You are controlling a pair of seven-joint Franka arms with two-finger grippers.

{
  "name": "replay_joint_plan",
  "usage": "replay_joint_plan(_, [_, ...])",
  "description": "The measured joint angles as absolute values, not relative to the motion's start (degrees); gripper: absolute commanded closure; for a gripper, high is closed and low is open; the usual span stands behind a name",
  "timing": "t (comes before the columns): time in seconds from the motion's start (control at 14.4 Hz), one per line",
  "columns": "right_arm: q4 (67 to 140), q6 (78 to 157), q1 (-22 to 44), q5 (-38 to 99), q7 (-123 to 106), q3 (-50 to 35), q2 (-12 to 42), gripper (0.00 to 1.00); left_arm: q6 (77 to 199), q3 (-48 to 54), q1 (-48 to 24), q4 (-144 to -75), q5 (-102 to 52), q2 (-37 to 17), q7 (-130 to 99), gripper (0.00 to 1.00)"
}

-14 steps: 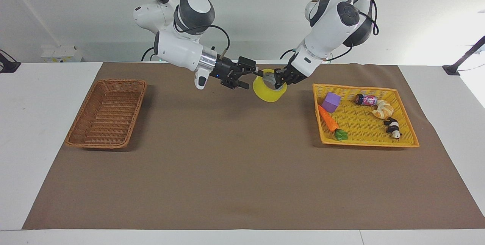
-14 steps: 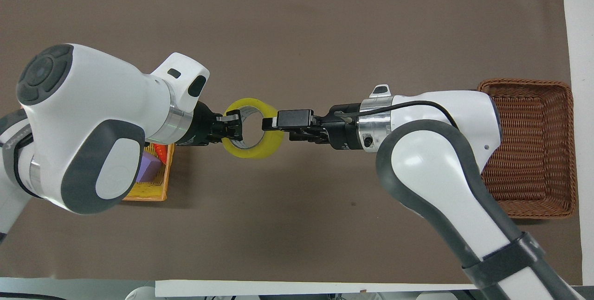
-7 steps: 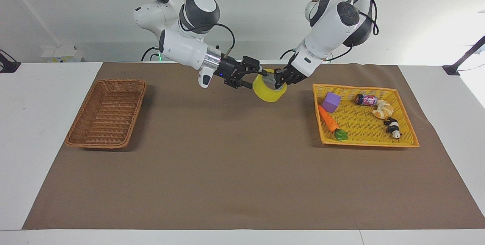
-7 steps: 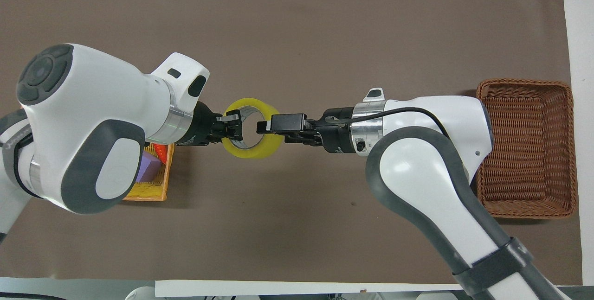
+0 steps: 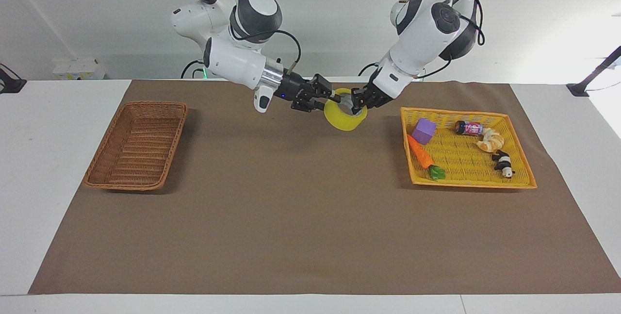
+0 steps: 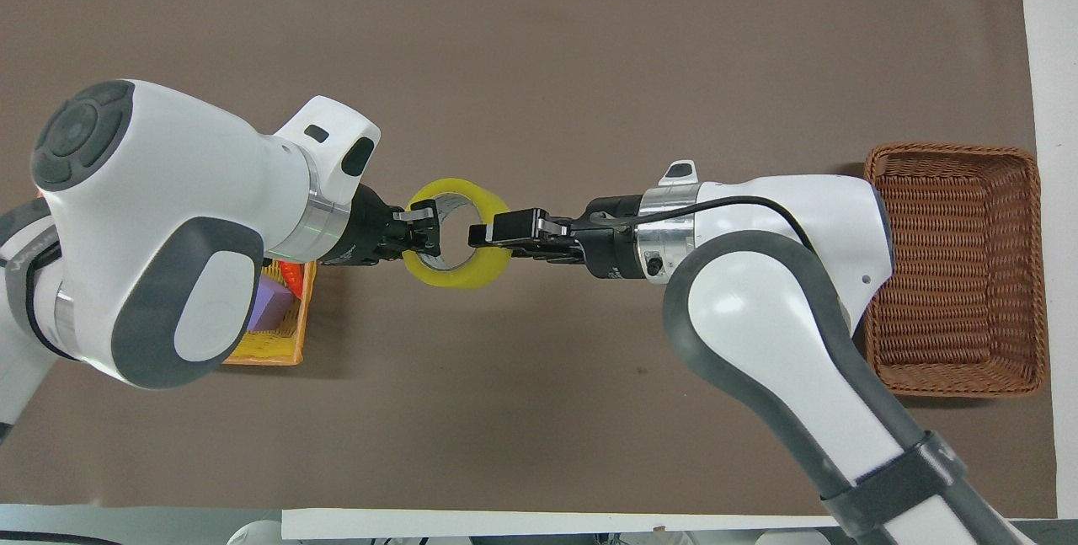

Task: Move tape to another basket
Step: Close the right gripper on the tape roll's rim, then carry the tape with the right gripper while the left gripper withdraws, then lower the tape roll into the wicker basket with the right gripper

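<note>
The yellow tape's side point(image 6: 417, 264) is clamped by both my grippers, so my left gripper should open and move away before my right gripper takes the tape to the brown basket point(image 6: 955, 272).
The yellow tape point(image 5: 345, 121) hangs in the air over the brown mat, between the two baskets. My left gripper point(image 5: 357, 102) is shut on the tape's wall at the side toward the left arm's end; it also shows in the overhead view point(image 6: 418, 235). My right gripper point(image 5: 332, 99) reaches in level from the other end and its fingers close on the facing part of the tape's wall, also seen in the overhead view point(image 6: 492, 243). The tape point(image 6: 456, 277) is held by both. The brown wicker basket point(image 5: 145, 104) stands empty at the right arm's end point(image 6: 952, 149).
A flat yellow-orange tray basket point(image 5: 465, 185) at the left arm's end holds a purple block point(image 5: 424, 130), a toy carrot point(image 5: 421, 153), a small can point(image 5: 468, 128) and other small items. In the overhead view its corner point(image 6: 286, 355) shows under the left arm.
My right gripper has moved toward the tape, slid its fingers over the tape's wall and narrowed them onto it. The left gripper and the tape have stayed in place.
</note>
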State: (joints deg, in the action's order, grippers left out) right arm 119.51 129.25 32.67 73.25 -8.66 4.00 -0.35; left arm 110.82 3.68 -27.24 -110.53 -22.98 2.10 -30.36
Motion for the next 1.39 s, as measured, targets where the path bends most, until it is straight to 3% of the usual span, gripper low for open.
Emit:
replay_joint_plan(0.07, [119.5,129.2,32.7,73.2,-8.7,4.0,-0.4,1.00,110.8,3.7,-27.2,-110.5,-23.0,2.1,-30.4,0.83])
replay_joint_plan(0.14, [119.5,129.2,32.7,73.2,-8.7,4.0,-0.3,1.00,110.8,3.7,-27.2,-110.5,-23.0,2.1,-30.4,0.38])
replay_joint_plan(0.21, [119.5,129.2,32.7,73.3,-8.7,4.0,-0.4,1.00,110.8,3.7,-27.2,-110.5,-23.0,2.1,-30.4,0.00])
replay_joint_plan(0.56, [120.1,129.3,32.7,73.2,-8.7,4.0,-0.3,1.00,107.5,3.1,-25.7,-108.0,-23.0,3.3,-30.7,0.00])
replay_joint_plan(0.84, [120.1,127.3,30.8,73.0,-11.6,4.3,-0.3,1.00,100.9,2.5,-14.5,-103.1,-16.8,4.8,-28.3,0.00])
replay_joint_plan(0.98, [120.0,121.2,24.2,70.5,-15.0,4.5,-0.3,1.00,99.9,2.2,-11.2,-103.0,-10.2,4.7,-22.8,0.00])
replay_joint_plan(1.39, [118.9,101.4,-3.6,56.7,-23.5,5.4,-0.4,1.00,99.2,2.0,1.8,-103.0,-5.5,4.4,-1.1,0.00])
